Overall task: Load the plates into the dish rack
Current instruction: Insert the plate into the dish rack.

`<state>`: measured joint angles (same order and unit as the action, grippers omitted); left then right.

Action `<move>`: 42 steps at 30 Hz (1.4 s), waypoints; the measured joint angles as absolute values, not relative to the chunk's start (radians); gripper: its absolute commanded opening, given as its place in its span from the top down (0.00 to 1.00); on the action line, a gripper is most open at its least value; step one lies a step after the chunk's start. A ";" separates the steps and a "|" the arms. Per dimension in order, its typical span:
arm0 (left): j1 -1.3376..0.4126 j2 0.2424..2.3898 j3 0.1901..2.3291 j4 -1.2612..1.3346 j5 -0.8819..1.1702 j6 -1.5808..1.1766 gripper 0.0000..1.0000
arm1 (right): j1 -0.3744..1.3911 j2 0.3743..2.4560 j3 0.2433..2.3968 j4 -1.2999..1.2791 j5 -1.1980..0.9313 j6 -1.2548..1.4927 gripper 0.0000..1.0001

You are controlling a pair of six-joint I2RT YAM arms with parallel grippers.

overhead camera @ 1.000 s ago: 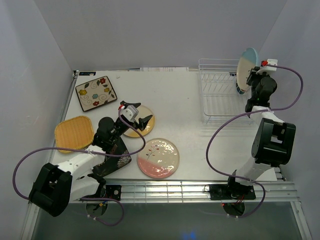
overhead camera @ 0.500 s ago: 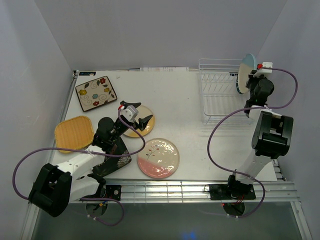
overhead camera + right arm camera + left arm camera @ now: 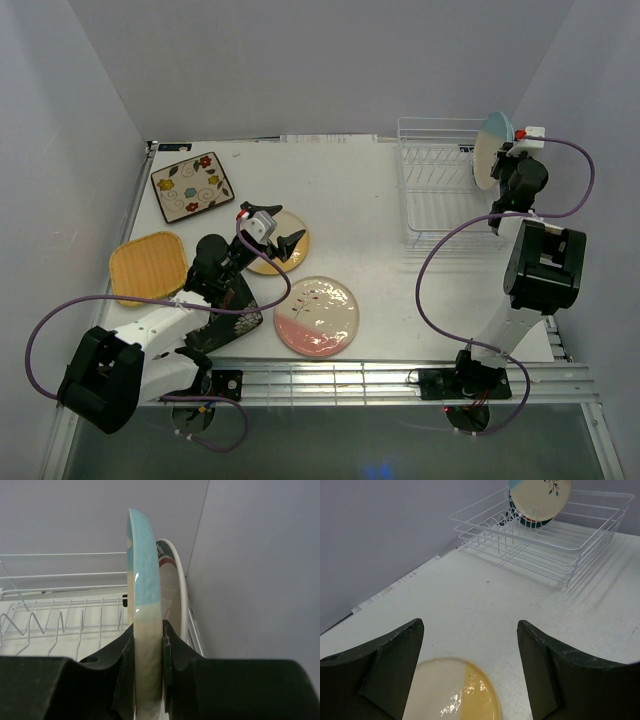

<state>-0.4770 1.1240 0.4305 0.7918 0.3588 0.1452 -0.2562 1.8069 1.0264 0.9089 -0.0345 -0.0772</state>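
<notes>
I should keep lowering the cream and blue plate (image 3: 487, 152) with my right gripper, as it is on edge next to the teal-rimmed plate, until the dish rack (image 3: 480, 194) holds it. Then I should let go.
My right gripper (image 3: 505, 158) is shut on the rim of the cream and blue round plate (image 3: 490, 148), holding it on edge over the right end of the white wire dish rack (image 3: 432, 205). In the right wrist view the gripper (image 3: 148, 630) pinches this plate (image 3: 145, 595), with the teal-rimmed plate (image 3: 176, 587) upright just behind it. My left gripper (image 3: 285, 243) is open and empty above the yellow-half plate (image 3: 266, 262); in the left wrist view the gripper (image 3: 470, 625) stands over that plate (image 3: 452, 692). The pink-half plate (image 3: 316, 316) lies flat near the front.
The flowered cream square plate (image 3: 192, 186) lies at the back left and the orange-yellow square plate (image 3: 148, 267) at the left edge. The black floral plate (image 3: 238, 318) is partly under my left arm. Grey walls close in the left, back and right sides.
My right gripper has carried the cream and blue round plate lower and slightly to the front at the rack's right end, next to the teal-rimmed plate. My left arm has not moved.
</notes>
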 measured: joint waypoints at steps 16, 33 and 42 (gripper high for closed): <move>-0.477 1.124 0.430 0.794 0.360 0.145 0.14 | -0.256 1.866 1.071 0.855 -0.026 -0.052 0.87; -0.477 1.124 0.430 0.794 0.370 0.150 0.14 | -0.252 1.940 1.184 0.771 -0.011 -0.024 0.82; -0.477 1.124 0.419 0.794 0.376 0.156 0.14 | -0.247 1.944 1.202 0.768 0.005 -0.021 0.65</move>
<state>-0.4770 1.1240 0.4194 0.7940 0.3756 0.1558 -0.2474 1.9442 1.2018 0.7677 0.0048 -0.0212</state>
